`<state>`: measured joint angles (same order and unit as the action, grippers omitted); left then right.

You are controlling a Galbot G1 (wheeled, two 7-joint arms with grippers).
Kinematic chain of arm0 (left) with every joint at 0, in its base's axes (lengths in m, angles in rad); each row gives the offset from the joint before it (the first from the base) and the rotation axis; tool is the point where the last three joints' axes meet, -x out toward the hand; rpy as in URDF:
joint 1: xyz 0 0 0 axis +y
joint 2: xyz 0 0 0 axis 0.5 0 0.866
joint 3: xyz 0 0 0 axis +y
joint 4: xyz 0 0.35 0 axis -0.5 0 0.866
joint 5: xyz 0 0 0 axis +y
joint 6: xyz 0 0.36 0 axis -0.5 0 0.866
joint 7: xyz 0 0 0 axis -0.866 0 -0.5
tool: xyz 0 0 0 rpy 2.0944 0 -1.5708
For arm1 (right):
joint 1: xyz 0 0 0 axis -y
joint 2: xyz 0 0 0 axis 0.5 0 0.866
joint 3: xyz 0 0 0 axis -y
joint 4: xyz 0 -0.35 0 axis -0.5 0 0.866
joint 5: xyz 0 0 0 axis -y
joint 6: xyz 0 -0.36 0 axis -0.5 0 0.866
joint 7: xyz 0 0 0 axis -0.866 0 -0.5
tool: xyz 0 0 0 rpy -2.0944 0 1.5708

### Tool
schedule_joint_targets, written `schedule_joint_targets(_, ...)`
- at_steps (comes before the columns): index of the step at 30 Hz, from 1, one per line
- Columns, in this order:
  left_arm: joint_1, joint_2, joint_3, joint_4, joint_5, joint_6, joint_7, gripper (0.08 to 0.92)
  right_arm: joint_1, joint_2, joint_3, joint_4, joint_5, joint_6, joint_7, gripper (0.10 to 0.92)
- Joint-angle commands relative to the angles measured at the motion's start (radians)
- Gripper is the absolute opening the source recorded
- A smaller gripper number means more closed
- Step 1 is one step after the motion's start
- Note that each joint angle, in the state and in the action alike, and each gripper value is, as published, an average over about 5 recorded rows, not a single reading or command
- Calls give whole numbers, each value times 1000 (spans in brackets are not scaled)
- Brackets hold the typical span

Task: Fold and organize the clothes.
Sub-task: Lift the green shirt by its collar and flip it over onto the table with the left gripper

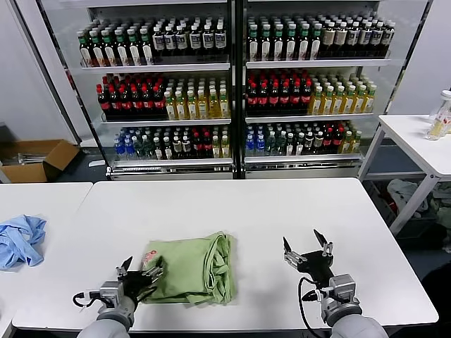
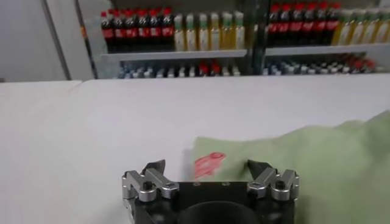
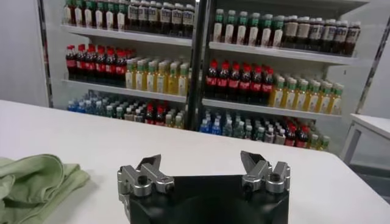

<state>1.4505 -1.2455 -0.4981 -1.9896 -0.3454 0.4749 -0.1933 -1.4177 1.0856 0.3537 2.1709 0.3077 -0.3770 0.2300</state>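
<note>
A small red-and-white piece [image 1: 150,256] peeks out at the shirt's corner. I expect a large print on the hidden side of the light green shirt [image 1: 184,270] when I turn it over.
A light green shirt [image 1: 192,267] lies folded on the white table [image 1: 232,211], near its front edge. A small red-and-white print shows at its left corner [image 1: 150,255]. My left gripper [image 1: 141,269] is open at that corner, its fingers straddling the shirt's edge. In the left wrist view the shirt [image 2: 317,164] and the red print [image 2: 209,164] lie just beyond the open left gripper [image 2: 207,167]. My right gripper [image 1: 304,245] is open and empty over bare table, right of the shirt. The right wrist view shows the right gripper [image 3: 201,161] and the shirt's edge [image 3: 33,182].
A blue cloth [image 1: 20,239] lies on a second table at the left. Glass-door coolers full of bottles [image 1: 232,84] stand behind the table. A cardboard box [image 1: 35,158] sits on the floor at the left. Another white table [image 1: 423,141] stands at the right.
</note>
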Motion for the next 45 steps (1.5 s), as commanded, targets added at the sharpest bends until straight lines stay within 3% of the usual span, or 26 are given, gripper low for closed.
schedule_joint_targets(1, 30, 21, -49, 45, -23, 10, 17, 823, 3, 6, -6, -5, -7, 0, 0, 823)
schedule_joint_targets(7, 18, 10, -31, 52, -79, 1, 47, 785, -1, 7, -2, -2, -9, 0, 0, 823)
schedule_joint_targets(23, 10, 4, -26, 58, -120, -19, 89, 326, -4, 3, 2, -2, -11, 2, -1, 823)
schedule_joint_targets(28, 12, 24, -64, 4, -160, -22, 100, 187, -3, -2, 4, 0, -10, 3, -1, 823)
schedule_joint_targets(32, 24, 84, -189, -106, -307, 24, 102, 102, -1, -8, 6, 1, -8, 3, 0, 823)
schedule_joint_targets(35, 32, 155, -342, -148, -430, 77, 104, 93, 1, -10, 8, 0, -7, 3, 0, 823)
schedule_joint_targets(41, 67, 345, -628, -70, -676, 104, 114, 93, 8, -13, 8, 1, -5, 3, 0, 823)
schedule_joint_targets(45, 78, 428, -685, -49, -779, 105, 106, 93, 11, -13, 9, 4, -4, 3, 0, 823)
